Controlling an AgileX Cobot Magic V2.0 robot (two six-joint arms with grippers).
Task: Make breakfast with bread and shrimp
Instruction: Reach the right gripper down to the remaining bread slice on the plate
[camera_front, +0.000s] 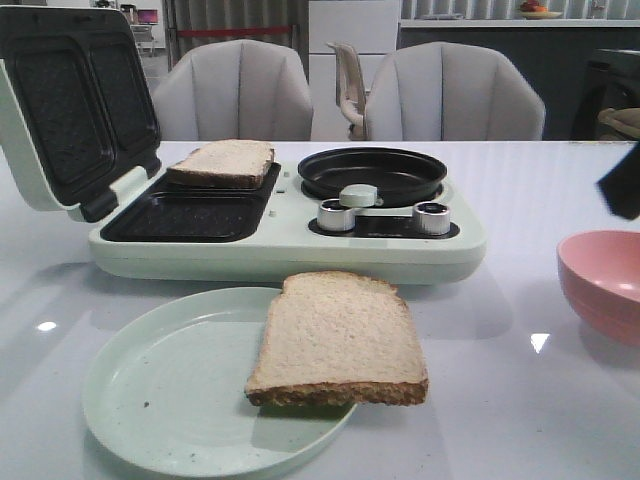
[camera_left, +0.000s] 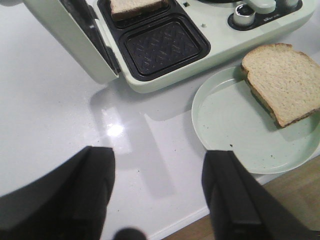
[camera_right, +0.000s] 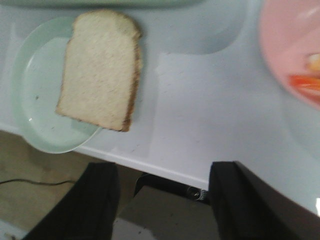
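The bread slice hangs over the plate's rim (camera_front: 388, 370) on my right gripper's side, so next my right gripper grabs that edge and puts the bread slice in the front well (camera_front: 187, 214).
One bread slice (camera_front: 338, 340) lies on a pale green plate (camera_front: 150, 400) and overhangs its right rim. A second bread slice (camera_front: 222, 162) rests in the rear sandwich well of the breakfast maker (camera_front: 290, 250). Orange shrimp (camera_right: 305, 82) show blurred inside the pink bowl (camera_right: 290, 50). My left gripper (camera_left: 160, 152) hovers open and empty over bare table, left of the plate (camera_left: 235, 125) and the bread on it (camera_left: 282, 75). My right gripper (camera_right: 164, 165) is open and empty above the table's front edge, between the plated bread (camera_right: 100, 67) and the bowl.
The maker's lid (camera_front: 60, 110) stands open at the left. Its front sandwich well (camera_left: 160, 47) holds nothing. A round black pan (camera_front: 372, 175) and two knobs (camera_front: 385, 215) sit on its right half. The pink bowl (camera_front: 605, 285) stands at the right edge. Chairs are behind the table.
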